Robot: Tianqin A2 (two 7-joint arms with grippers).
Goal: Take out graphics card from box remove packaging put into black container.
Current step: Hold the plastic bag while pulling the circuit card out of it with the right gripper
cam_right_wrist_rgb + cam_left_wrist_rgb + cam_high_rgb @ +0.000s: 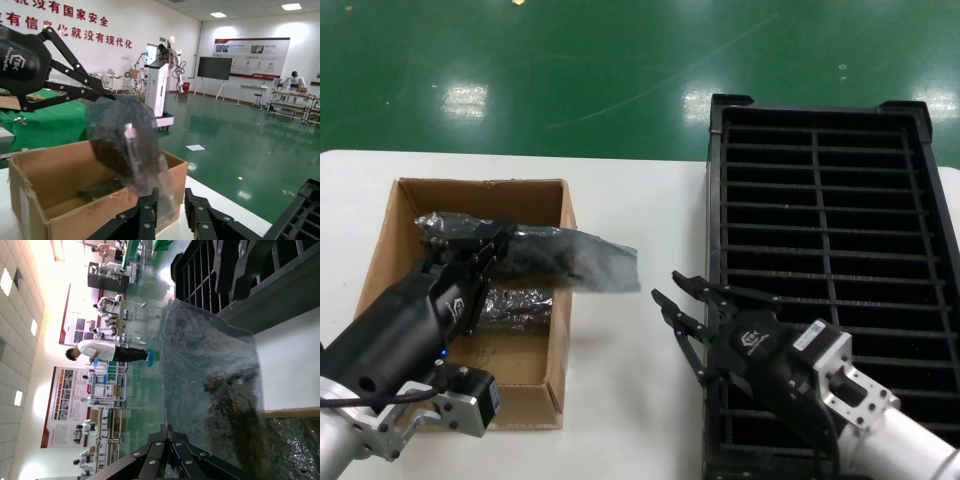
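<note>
The silver bracket strip [133,142] is behind limp film, so the packaging's loose end [614,267] needs to be spread open around the card's bracket by my right gripper's fingers from inside.
My left gripper [502,240] is shut on one edge of the grey translucent packaging [582,260] and holds it above the brown box [560,330], its free end reaching past the box's right wall. The graphics card [114,150] shows as a dark shape inside the packaging [125,125], with a silver bracket strip. My right gripper [665,285] stands open just right of the packaging's free end, beside the black container [715,200]. In the right wrist view that end hangs between the fingers of the right gripper [171,196]. The left wrist view shows the left gripper [167,427] pinching the packaging [210,370].
Another crinkled silver bag [515,303] lies on the box floor. The black container's slotted ribs fill the table's right side, and white tabletop [630,390] lies between box and container. Green floor lies beyond the table.
</note>
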